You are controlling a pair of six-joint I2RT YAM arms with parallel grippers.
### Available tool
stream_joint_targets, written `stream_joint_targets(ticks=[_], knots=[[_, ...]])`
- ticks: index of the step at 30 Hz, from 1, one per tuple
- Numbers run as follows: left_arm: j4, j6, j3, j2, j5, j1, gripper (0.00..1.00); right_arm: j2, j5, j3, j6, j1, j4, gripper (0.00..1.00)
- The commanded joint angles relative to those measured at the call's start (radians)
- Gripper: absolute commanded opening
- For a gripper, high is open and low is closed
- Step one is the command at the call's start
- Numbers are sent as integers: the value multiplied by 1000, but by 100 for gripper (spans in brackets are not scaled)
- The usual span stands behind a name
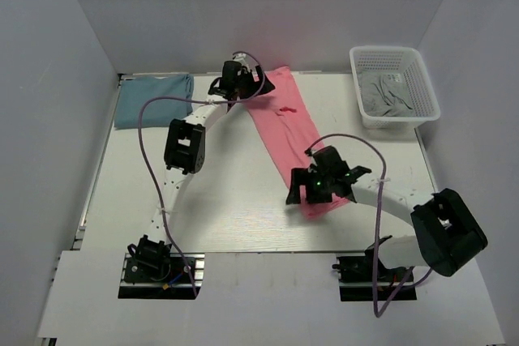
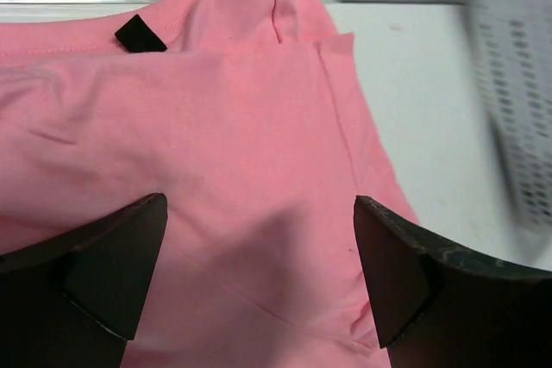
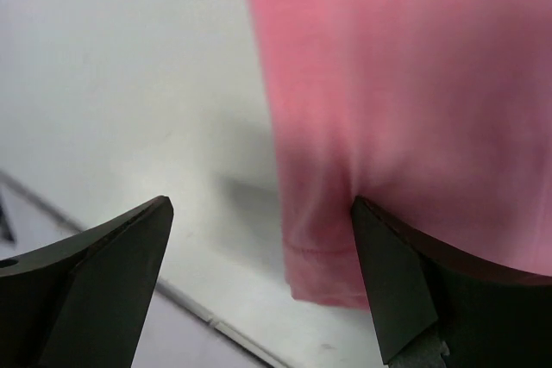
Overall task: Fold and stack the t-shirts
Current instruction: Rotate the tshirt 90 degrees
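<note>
My left gripper at the t-shirt's collar should move to the t-shirt's near hem corner [image 1: 307, 215] once I straighten the salmon pink t-shirt's strip [image 1: 287, 132], which slants away from it.
The salmon pink t-shirt [image 1: 285, 129] lies folded into a long strip, running from the back middle of the table down to the right. My left gripper [image 1: 237, 85] is open over its collar end; the left wrist view shows pink cloth [image 2: 259, 152] and the dark neck label [image 2: 141, 35] between the spread fingers. My right gripper [image 1: 312, 192] is open at the strip's near end; its right finger [image 3: 405, 286] touches the hem corner of the shirt [image 3: 362, 170]. The teal-blue t-shirt [image 1: 152, 99] lies folded at the back left.
A white mesh basket [image 1: 395, 87] with grey cloth [image 1: 388, 96] in it stands at the back right, also at the edge of the left wrist view [image 2: 517, 101]. White walls enclose the table on three sides. A purple cable loops over each arm.
</note>
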Motion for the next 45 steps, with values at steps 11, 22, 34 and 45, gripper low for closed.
stream_joint_targets(ticks=[11, 22, 34, 45], knots=[[194, -168, 13, 123, 22, -72, 100, 359, -484, 295, 16, 336, 64, 90], [82, -136, 7, 3, -75, -30, 100, 237, -201, 412, -1, 403, -56, 90], [-96, 9, -398, -697, -8, -52, 100, -113, 48, 280, 51, 400, -85, 90], [-79, -157, -1472, -1537, -72, -162, 100, -434, 445, 45, 251, 385, -215, 90]])
